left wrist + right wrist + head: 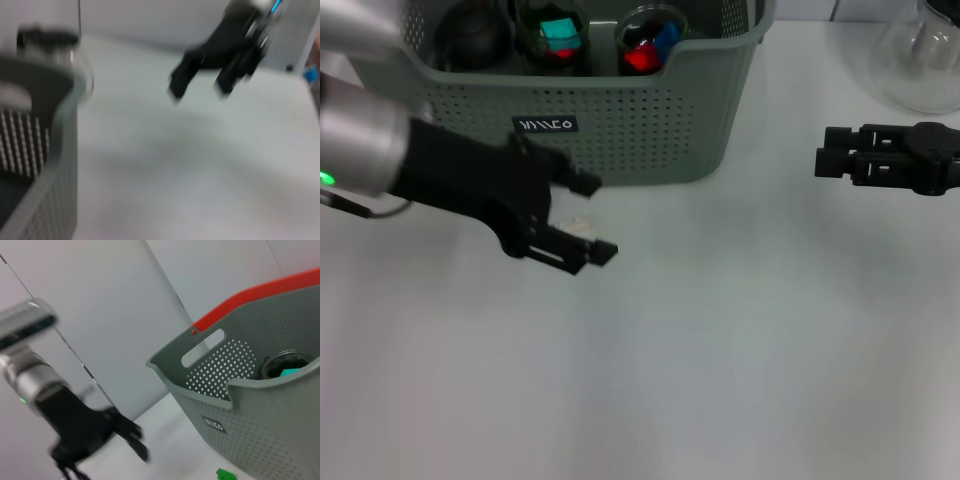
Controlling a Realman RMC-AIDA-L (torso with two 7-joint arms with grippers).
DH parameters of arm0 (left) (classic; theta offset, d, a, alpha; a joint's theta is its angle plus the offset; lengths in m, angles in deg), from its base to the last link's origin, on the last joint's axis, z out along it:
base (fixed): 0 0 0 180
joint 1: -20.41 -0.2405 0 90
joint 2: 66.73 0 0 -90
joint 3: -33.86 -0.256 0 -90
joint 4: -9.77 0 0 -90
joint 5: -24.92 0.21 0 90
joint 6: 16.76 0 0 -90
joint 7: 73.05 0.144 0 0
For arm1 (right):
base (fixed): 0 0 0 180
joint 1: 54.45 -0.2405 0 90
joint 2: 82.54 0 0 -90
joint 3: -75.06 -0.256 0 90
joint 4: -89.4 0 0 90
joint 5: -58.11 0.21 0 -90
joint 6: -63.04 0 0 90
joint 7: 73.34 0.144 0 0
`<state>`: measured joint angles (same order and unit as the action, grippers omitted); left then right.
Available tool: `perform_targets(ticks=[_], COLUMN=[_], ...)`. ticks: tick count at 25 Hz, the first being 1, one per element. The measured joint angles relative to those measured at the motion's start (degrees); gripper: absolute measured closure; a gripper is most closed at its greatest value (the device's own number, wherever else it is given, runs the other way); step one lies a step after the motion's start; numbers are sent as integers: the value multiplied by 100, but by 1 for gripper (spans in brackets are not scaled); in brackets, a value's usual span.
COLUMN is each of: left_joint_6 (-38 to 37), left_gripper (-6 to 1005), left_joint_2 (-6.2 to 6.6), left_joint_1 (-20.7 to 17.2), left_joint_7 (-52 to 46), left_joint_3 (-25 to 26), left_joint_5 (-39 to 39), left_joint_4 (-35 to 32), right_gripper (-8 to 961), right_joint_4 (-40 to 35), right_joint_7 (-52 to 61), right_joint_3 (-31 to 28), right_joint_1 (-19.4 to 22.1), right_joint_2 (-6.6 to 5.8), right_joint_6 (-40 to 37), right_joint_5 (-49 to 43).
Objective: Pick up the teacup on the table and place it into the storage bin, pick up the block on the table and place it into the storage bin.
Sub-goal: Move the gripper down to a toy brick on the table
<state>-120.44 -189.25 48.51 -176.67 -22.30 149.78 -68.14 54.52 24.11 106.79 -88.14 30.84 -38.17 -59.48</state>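
Note:
My left gripper keeps going down over the green block in front of the bin, which is under its open fingers, until the fingers are on either side of the block, then close.
The grey-green storage bin stands at the back of the table and also shows in the right wrist view. Inside it are a dark teacup, a teacup holding a teal block and a glass cup with red and blue blocks. My left gripper hangs open just in front of the bin's front wall, holding nothing. A small green block lies on the table at the bin's foot. My right gripper hovers open to the right of the bin.
A clear glass flask stands at the back right, behind my right gripper. A red handle lies along the bin's far rim. White table surface spreads in front of both grippers.

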Motion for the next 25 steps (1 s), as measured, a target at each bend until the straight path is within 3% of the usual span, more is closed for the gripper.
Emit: perform_targets(ticks=[6, 10, 17, 25], left_joint_6=[1255, 2116, 2474, 2769], left_gripper=[203, 203, 204, 202], left_joint_2=[-168, -162, -178, -183], left_joint_1=[344, 546, 955, 1074], left_joint_7=[-238, -833, -1321, -1718], left_joint_3=[-708, -1446, -1653, -2109], left_joint_5=[1108, 1725, 2317, 2683], left_joint_4=[712, 1104, 1548, 1593], right_gripper=[251, 252, 252, 252], right_joint_4=[5, 5, 22, 35], right_joint_7=[7, 6, -17, -40], right_joint_3=[-39, -64, -108, -135], right_joint_1=[24, 52, 78, 116], right_joint_2=[17, 17, 17, 25], right_joint_6=[26, 27, 26, 23], right_joint_5=[0, -1, 0, 0])
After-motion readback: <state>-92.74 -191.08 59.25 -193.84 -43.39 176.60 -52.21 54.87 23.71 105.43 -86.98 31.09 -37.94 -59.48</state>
